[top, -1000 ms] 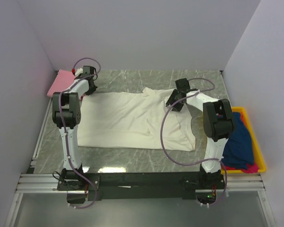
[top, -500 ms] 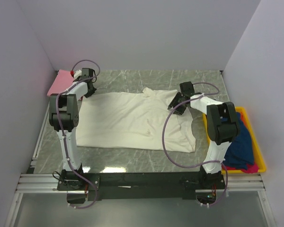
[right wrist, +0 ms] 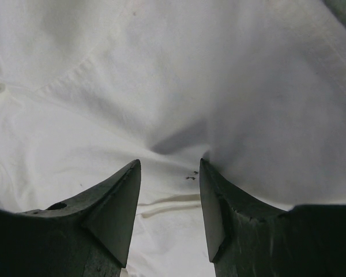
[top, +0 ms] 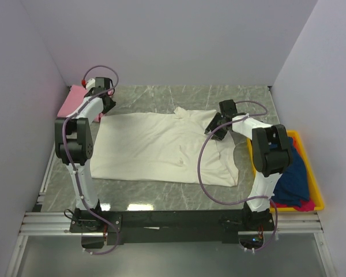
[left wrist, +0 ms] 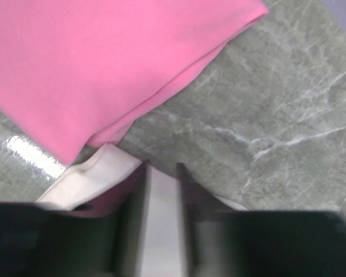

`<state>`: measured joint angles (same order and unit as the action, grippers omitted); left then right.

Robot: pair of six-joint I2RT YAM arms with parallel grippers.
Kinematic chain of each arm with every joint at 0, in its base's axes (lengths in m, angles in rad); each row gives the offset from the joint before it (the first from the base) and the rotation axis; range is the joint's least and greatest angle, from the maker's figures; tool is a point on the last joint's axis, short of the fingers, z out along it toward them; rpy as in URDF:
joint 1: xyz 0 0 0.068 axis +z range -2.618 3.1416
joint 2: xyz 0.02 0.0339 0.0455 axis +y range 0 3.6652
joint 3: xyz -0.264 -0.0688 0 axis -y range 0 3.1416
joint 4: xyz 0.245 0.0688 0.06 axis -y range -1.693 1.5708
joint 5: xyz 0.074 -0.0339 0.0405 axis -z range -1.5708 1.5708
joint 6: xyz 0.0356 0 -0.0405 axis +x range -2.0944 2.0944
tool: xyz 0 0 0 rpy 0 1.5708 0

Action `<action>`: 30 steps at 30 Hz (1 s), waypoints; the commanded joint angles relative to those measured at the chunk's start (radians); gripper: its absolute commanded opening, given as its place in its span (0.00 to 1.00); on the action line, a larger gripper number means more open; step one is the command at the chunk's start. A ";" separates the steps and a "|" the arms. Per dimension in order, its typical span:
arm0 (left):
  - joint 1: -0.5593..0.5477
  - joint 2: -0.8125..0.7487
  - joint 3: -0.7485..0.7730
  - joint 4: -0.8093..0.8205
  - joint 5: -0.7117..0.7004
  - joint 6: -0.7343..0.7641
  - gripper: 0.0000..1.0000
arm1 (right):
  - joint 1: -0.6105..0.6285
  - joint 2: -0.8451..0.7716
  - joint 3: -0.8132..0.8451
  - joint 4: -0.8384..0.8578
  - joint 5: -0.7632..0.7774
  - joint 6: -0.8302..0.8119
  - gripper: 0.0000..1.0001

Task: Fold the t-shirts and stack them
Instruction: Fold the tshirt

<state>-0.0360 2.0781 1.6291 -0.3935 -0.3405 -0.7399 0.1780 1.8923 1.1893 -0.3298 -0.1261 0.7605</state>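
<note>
The cream shirt's near edge [top: 139, 179] is lying flat. The shirt will fold over while that edge stays in place when I bring the shirt's far edge [top: 144, 113] closer.
A cream-white t-shirt [top: 161, 144] lies spread flat on the marble table. A folded pink t-shirt [top: 72, 99] lies at the far left corner. My left gripper [top: 105, 104] is at the cream shirt's far left corner, beside the pink shirt. In the left wrist view it [left wrist: 161, 173] is opening above a pale edge of the cream shirt [left wrist: 92, 173], with the pink shirt [left wrist: 104, 69] just beyond. My right gripper [top: 214, 128] is open, low over the shirt's collar area. In the right wrist view it [right wrist: 169, 161] has cream cloth [right wrist: 161, 86] between its fingers.
A yellow bin [top: 315, 184] at the right edge holds a dark blue shirt [top: 291, 173] and a magenta one [top: 303, 203]. White walls close in the left, back and right. Bare marble [top: 161, 95] runs behind the shirt.
My left gripper has shifted toward the back left, nearer the pink shirt. My right gripper moved slightly right and then stayed still. The cream shirt has hardly moved.
</note>
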 commanded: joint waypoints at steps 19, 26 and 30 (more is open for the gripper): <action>0.008 0.125 0.114 -0.130 0.018 -0.118 0.31 | -0.014 0.001 0.282 -0.141 0.083 -0.105 0.59; 0.018 0.100 0.081 -0.082 0.050 -0.112 0.01 | -0.029 0.184 0.542 -0.238 0.154 -0.164 0.70; 0.018 0.047 0.019 -0.021 0.084 -0.105 0.01 | -0.051 0.286 0.697 -0.265 0.146 -0.184 0.73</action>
<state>-0.0185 2.2024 1.6794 -0.4755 -0.2928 -0.8539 0.1520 2.1036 1.7897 -0.5247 -0.0132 0.6159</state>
